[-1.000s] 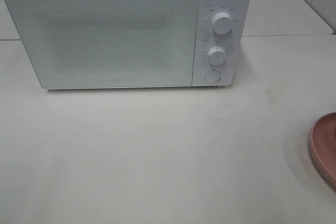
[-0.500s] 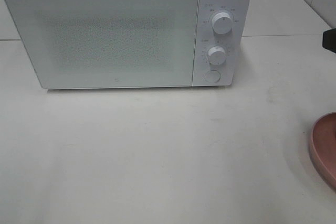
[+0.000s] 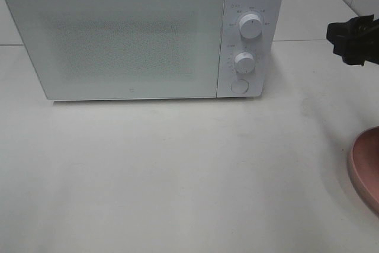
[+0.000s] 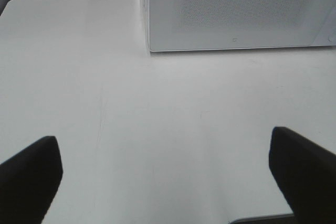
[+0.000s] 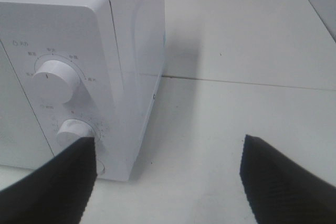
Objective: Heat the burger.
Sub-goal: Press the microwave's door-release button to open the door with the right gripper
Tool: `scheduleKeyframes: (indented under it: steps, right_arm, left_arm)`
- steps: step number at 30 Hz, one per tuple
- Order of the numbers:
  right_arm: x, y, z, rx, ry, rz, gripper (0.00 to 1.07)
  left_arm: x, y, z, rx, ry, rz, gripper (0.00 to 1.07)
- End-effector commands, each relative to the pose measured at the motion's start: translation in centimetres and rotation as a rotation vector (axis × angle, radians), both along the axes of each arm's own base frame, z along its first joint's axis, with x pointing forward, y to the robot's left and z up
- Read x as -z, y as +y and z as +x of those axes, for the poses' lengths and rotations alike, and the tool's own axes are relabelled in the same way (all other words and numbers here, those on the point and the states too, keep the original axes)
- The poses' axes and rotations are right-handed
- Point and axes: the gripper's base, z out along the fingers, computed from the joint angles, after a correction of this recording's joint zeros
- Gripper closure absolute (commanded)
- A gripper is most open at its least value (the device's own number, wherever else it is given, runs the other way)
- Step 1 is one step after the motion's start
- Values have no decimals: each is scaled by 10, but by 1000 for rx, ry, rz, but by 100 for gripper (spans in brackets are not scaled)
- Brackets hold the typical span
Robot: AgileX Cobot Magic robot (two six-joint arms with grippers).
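The door (image 3: 127,42) is shut and the way to the round button (image 3: 240,86) is open. My right gripper should keep going toward the panel and close its fingers by that button.
The burger is out of view in every frame. A white microwave (image 3: 118,39) stands at the back of the table with its door shut; it also fills part of the left wrist view (image 4: 236,9) and the right wrist view (image 5: 79,66). My right gripper (image 3: 346,42) hovers open at the right edge, level with the control panel and well to its right. In its own view the right gripper (image 5: 168,182) has nothing between its fingers. My left gripper (image 4: 165,182) is open over bare table in front of the microwave and does not show in the exterior view.
The panel carries an upper knob (image 3: 251,28), a lower knob (image 3: 243,61) and a round button (image 3: 239,86). A pink plate (image 3: 366,167) is cut off at the right edge. A seam between tables runs behind the microwave.
My right gripper has come into the exterior view from the right edge and moved left toward the microwave's panel. The microwave and the plate have not moved.
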Motion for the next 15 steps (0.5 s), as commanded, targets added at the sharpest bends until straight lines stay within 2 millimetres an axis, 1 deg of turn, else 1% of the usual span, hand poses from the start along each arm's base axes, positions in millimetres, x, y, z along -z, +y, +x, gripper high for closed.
scheduleKeyframes:
  steps: [1, 2, 4, 5, 6, 8, 11, 13, 15]
  right_arm:
    - [11, -2, 4, 24, -109, 48, 32]
    - [19, 0, 4, 32, -131, 55, 32]
    - [23, 1, 3, 37, -146, 54, 32]
    - [31, 6, 2, 34, -162, 26, 32]
    - [31, 6, 2, 34, -162, 26, 32]
    - [43, 16, 0, 43, -157, 12, 32]
    - [47, 20, 0, 46, -154, 5, 32]
    - [56, 33, 0, 54, -152, -29, 32]
    - [58, 37, 0, 56, -159, -35, 32]
  left_arm:
    - [0, 0, -3, -6, -35, 4, 6]
    - [0, 0, -3, -6, -35, 4, 6]
    - [0, 0, -3, -6, -35, 4, 6]
    - [0, 0, -3, -6, -35, 4, 6]
    - [0, 0, -3, -6, -35, 4, 6]
    - [0, 0, -3, -6, -35, 4, 6]
    - [0, 0, -3, -6, -35, 4, 6]
    - [0, 0, -3, -6, -35, 4, 6]
    - [0, 0, -3, -6, -35, 4, 6]
